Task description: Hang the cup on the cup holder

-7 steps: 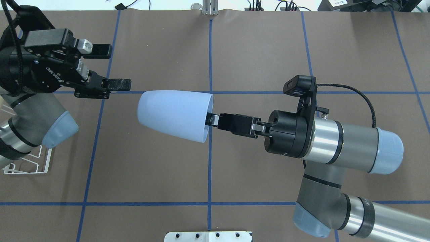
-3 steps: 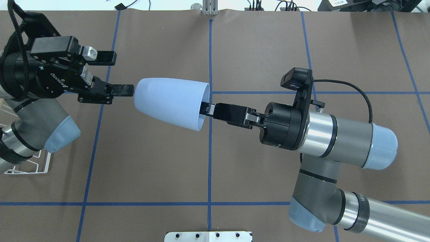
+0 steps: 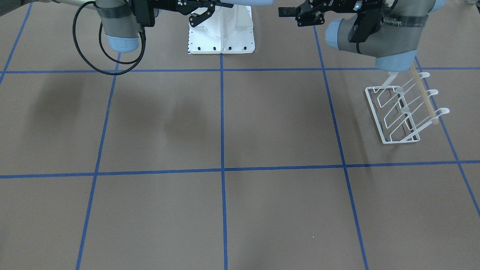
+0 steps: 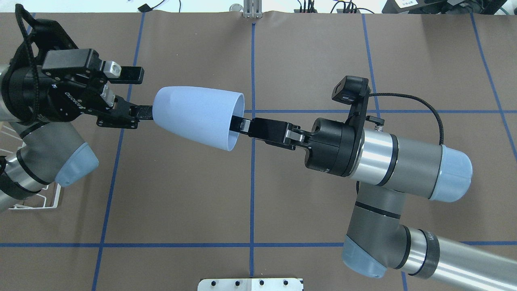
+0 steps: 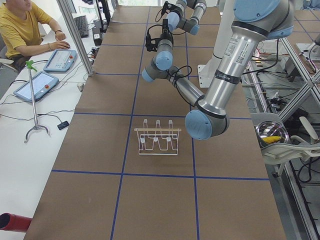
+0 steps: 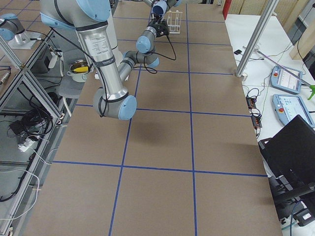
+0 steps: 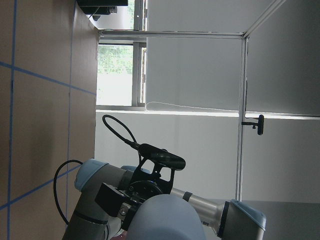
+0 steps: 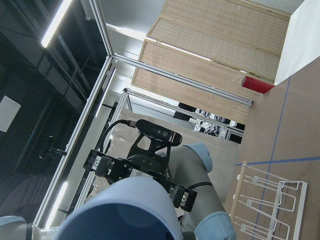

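Observation:
I expect the cup to slide down over one of the cup (image 3: pixel 254 2) holder's wire pegs (image 3: pixel 397 130) and rest tilted, base up, when I lower it, because the pegs slant upward.
The light blue cup (image 4: pixel 198 117) lies on its side in the air over the table's middle left, base toward the left arm. My right gripper (image 4: pixel 236 123) is shut on its rim, one finger inside the mouth. My left gripper (image 4: pixel 139 93) is open, level with the cup's base; its lower finger (image 4: pixel 141 113) reaches the base, its upper finger (image 4: pixel 131 74) stands apart. The cup also shows in the left wrist view (image 7: pixel 160 220) and the right wrist view (image 8: pixel 120 210). The white wire cup holder (image 3: pixel 401 112) stands on the table under the left arm, mostly hidden in the overhead view (image 4: pixel 36 200).
A white mounting plate (image 4: pixel 250 284) sits at the robot's edge of the table. Blue tape lines grid the brown table (image 4: pixel 307 194). In the left side view an operator (image 5: pixel 20 25) sits by tablets, and a steel bowl (image 5: pixel 272 132) stands off the table.
My right arm has carried the cup to the left and slightly up, to my left gripper. The left gripper has shifted a little right; the cup's base now reaches its lower finger.

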Controlling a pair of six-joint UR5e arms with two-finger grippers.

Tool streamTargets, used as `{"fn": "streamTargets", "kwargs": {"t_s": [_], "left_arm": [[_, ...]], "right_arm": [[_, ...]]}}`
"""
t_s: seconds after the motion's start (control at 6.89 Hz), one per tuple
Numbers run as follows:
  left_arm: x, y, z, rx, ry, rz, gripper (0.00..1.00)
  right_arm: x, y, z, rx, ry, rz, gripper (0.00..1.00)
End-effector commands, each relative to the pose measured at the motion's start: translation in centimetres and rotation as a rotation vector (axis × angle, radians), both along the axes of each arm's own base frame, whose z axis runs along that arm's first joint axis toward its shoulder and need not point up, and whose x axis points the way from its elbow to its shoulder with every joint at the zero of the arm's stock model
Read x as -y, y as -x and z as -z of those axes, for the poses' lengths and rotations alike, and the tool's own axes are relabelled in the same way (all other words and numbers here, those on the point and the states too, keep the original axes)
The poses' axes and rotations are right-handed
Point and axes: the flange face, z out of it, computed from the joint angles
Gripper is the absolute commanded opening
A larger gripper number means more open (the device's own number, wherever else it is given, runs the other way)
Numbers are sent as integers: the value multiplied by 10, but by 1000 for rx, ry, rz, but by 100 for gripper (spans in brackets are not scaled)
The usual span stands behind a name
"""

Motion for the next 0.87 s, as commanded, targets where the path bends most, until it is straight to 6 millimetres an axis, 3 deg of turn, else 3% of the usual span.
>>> {"fn": "streamTargets", "kwargs": {"t_s": [0.0, 0.73], "left_arm": [[-2, -3, 0, 0, -2, -6, 98], [-3, -4, 0, -1, -4, -10, 93]], "right_arm": [[3, 3, 9, -7, 10, -7, 0], [-6, 15, 14, -11, 38, -2, 0]]}}
